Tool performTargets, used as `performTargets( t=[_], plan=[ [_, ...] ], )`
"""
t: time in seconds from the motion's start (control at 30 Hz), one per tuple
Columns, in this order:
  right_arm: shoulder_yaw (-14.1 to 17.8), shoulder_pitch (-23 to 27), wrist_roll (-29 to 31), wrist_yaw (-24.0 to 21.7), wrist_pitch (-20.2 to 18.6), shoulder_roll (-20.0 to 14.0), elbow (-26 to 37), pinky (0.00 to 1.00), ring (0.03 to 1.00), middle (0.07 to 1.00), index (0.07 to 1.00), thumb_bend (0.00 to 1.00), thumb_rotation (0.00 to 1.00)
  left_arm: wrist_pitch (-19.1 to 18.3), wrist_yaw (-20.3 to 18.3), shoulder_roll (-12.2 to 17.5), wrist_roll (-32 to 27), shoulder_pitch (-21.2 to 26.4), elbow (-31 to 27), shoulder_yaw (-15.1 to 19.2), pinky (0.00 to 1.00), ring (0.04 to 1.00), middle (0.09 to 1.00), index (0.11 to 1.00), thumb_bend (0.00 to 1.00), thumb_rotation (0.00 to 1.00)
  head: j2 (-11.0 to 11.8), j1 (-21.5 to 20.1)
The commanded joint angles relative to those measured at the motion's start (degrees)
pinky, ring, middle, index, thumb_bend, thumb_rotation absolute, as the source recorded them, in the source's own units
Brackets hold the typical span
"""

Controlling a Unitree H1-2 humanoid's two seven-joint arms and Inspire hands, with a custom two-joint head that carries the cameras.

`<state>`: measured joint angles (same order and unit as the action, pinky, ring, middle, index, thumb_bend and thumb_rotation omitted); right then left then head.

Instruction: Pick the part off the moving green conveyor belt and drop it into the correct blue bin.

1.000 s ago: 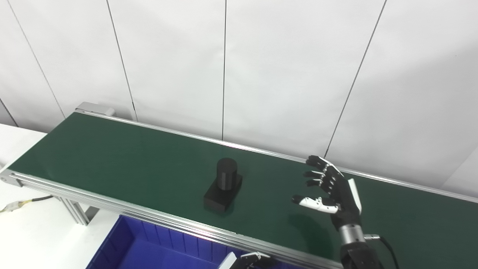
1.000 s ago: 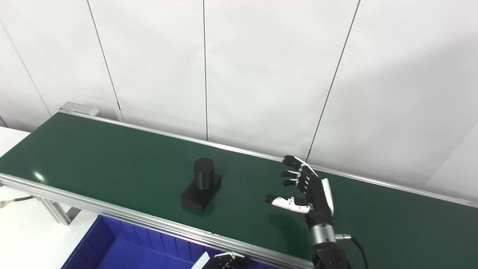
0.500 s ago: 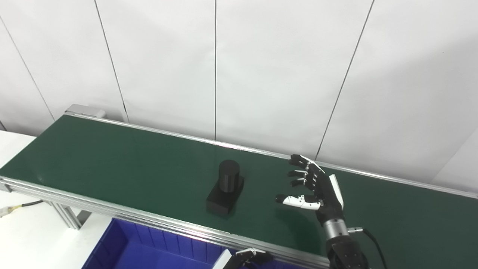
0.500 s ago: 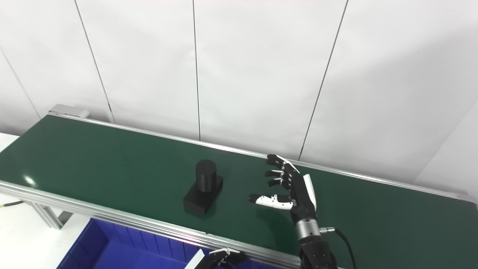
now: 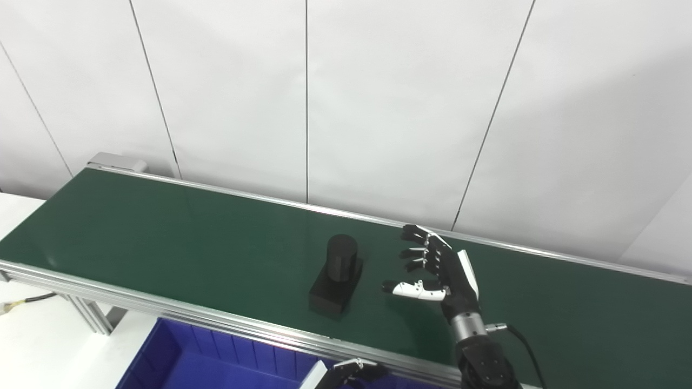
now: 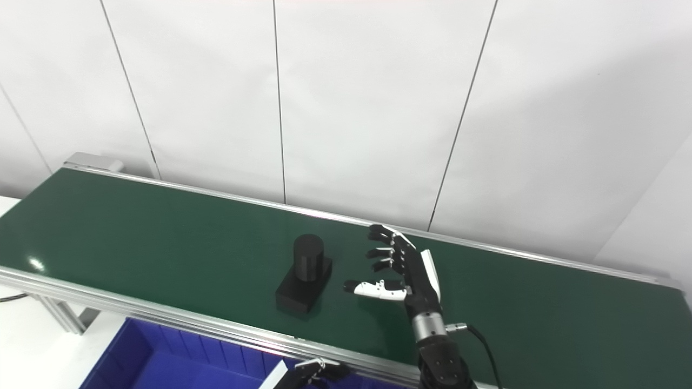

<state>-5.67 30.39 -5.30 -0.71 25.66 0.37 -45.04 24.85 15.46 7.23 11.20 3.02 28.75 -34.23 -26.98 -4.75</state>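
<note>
The upright cylinder runs into its base (image 5: 338,279) in matching black, so the rectangular base (image 5: 331,297) will follow as one piece when I lift the cylinder.
A black part (image 5: 338,274), an upright cylinder on a rectangular base, stands on the green conveyor belt (image 5: 162,227) near its front rail. My right hand (image 5: 440,270) hovers over the belt just to the right of the part, open, with fingers spread and the white thumb pointing at the part. A small gap separates thumb tip and part. Only the top of my left hand (image 5: 346,374) shows at the bottom edge, below the belt's front rail, so its fingers cannot be judged.
A blue bin (image 5: 216,362) sits below the belt's front rail at the lower left. A white panelled wall runs right behind the belt. White table surface and a cable (image 5: 21,302) lie at the far left.
The camera has shifted. The part has ridden rightward along the belt, and my right hand has moved left toward it, so the gap between them has narrowed. The right hand stays open.
</note>
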Motion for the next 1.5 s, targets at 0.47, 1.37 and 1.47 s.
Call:
performTargets(
  t=[0.47, 1.37, 1.47],
  plan=[
    [-2.02, 6.08, -1.45, 2.72, 1.26, 0.09, -5.44, 0.52, 0.649, 0.769, 0.759, 0.97, 0.13, 2.08, -0.33, 0.11, 0.28, -0.13, -1.94, 0.17, 0.66, 0.735, 0.748, 0.712, 1.0, 0.0, 0.14, 0.58],
    [-3.01, 8.92, -2.21, 4.17, 1.27, -0.31, -9.46, 0.51, 0.643, 0.755, 0.736, 0.97, 0.12, 2.08, -0.91, 0.14, 0.25, -1.35, -3.48, 0.56, 0.68, 0.744, 0.752, 0.715, 1.0, 0.0, -0.39, 1.13],
    [-2.98, 8.88, -2.1, 4.17, 1.27, -0.3, -9.39, 0.51, 0.644, 0.755, 0.734, 0.97, 0.11, 2.08, -0.99, 0.12, 0.25, -1.5, -3.68, 0.68, 0.68, 0.744, 0.751, 0.714, 1.0, 0.0, -0.57, 1.01]
  ],
)
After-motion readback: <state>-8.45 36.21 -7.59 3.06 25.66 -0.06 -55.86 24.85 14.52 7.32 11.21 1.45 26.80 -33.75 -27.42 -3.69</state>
